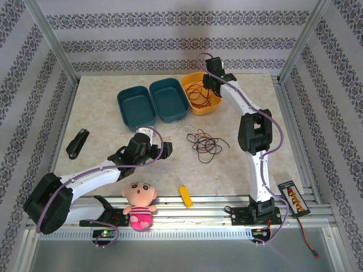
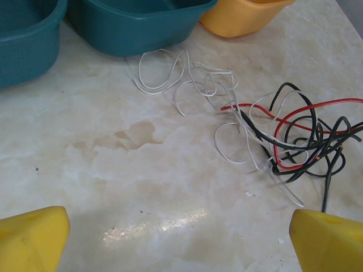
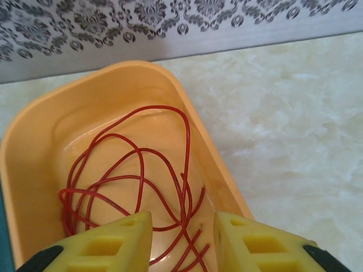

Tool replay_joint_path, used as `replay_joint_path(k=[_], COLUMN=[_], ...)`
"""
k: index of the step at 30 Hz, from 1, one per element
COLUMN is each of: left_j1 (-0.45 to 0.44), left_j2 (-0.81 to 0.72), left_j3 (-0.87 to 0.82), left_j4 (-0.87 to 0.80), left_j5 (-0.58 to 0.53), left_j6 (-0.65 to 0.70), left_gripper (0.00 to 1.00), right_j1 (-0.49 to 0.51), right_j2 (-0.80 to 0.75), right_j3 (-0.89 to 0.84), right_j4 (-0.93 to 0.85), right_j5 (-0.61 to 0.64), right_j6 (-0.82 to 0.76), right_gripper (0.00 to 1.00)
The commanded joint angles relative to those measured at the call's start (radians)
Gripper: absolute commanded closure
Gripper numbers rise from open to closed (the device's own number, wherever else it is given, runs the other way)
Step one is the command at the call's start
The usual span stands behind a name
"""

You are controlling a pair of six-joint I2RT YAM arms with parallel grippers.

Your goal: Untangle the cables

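Observation:
My right gripper is open, and the red cable's curve (image 2: pixel 313 106) lies in plain view across the black cables. I should keep the fingers open and move toward the tangle (image 2: pixel 300 140) until they close on the red cable.
A tangle of red, black and white cables (image 1: pixel 205 144) lies on the table's middle. In the left wrist view the white loops (image 2: pixel 187 79) trail left of the red-and-black knot (image 2: pixel 295 141). More red cables (image 3: pixel 186 158) lie coiled inside the yellow bin (image 3: pixel 34 170), which stands at the back (image 1: pixel 191 76). My right gripper (image 3: pixel 182 243) hangs over that bin (image 1: pixel 211 85), its jaws apart and the red strands lying loose below the gap. My left gripper (image 2: pixel 181 238) is open wide, low over bare table just left of the tangle (image 1: pixel 161 150), touching nothing.
Two teal bins (image 1: pixel 136 106) (image 1: pixel 168 99) sit left of the yellow one. A black stapler (image 1: pixel 77 143) lies at the left. A doll (image 1: pixel 139 204) and a yellow block (image 1: pixel 185 196) lie near the front edge, a small board (image 1: pixel 294 198) at the front right.

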Motion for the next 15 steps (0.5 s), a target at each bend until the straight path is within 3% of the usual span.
replay_joint_path(k=[1,5,11,15], left_j1=[-0.007,-0.007,-0.007,-0.008], left_j2=[-0.007,-0.008,-0.005,0.021], left_j3=[0.023,0.021,0.023,0.041], left_j4=[0.025,0.024,0.035,0.060], left_j5=[0.010,0.010,0.023,0.081], left_j6=[0.009,0.003,-0.004,0.024], left_gripper=[0.01,0.01,0.01,0.01], right_j1=[0.012,0.026,0.065,0.065], right_j2=[-0.086,-0.193,-0.457,-0.645], right_j3=[-0.071,-0.193,-0.531,-0.747], right_j4=[0.024,0.032,0.091,0.098], right_j5=[0.028,0.024,0.006,-0.094], right_j6=[0.004,0.026,0.075,0.125], right_gripper=[0.67,0.67,0.67,0.67])
